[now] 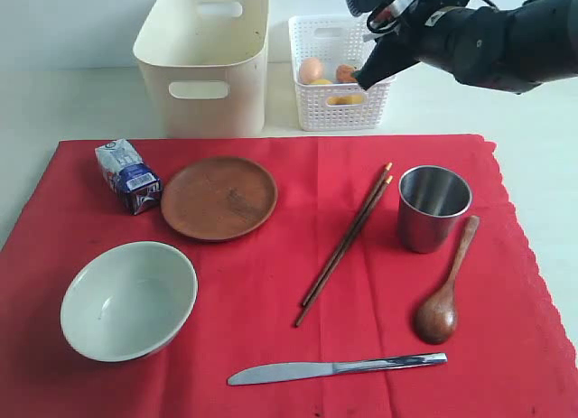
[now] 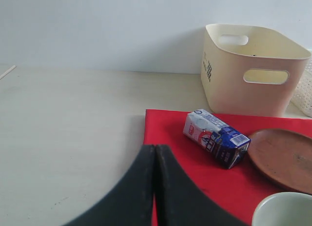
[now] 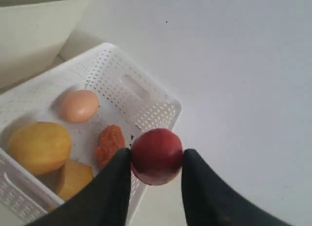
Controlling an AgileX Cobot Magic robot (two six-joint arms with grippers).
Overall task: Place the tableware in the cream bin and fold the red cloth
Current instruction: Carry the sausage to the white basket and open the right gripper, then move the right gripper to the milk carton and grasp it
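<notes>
The dark-red sausage (image 3: 157,156) hangs over the white basket's open top (image 1: 330,55) beside the nugget; my right gripper should keep lowering it until it's inside the basket's rim, then open.
On the red cloth (image 1: 271,283) lie a pale bowl (image 1: 128,299), a brown plate (image 1: 219,198), a steel cup (image 1: 433,207), chopsticks (image 1: 345,244), a wooden spoon (image 1: 444,287) and a silver knife (image 1: 334,367). Behind the cloth stands the cream bin (image 1: 206,61); its floor is hidden from me. My right gripper (image 3: 156,156) hangs over the right rim of the white basket, shut on a dark-red sausage (image 3: 155,153). My left gripper (image 2: 155,149) is shut on nothing, short of the things on the cloth and well away from the carton; it is out of the exterior view.
The white lattice basket (image 1: 336,70) beside the bin holds an egg (image 3: 79,105), a lemon (image 3: 39,147), a nugget (image 3: 109,143) and a cheese wedge (image 3: 73,177). A blue-white carton (image 1: 128,174) lies on the cloth left of the plate.
</notes>
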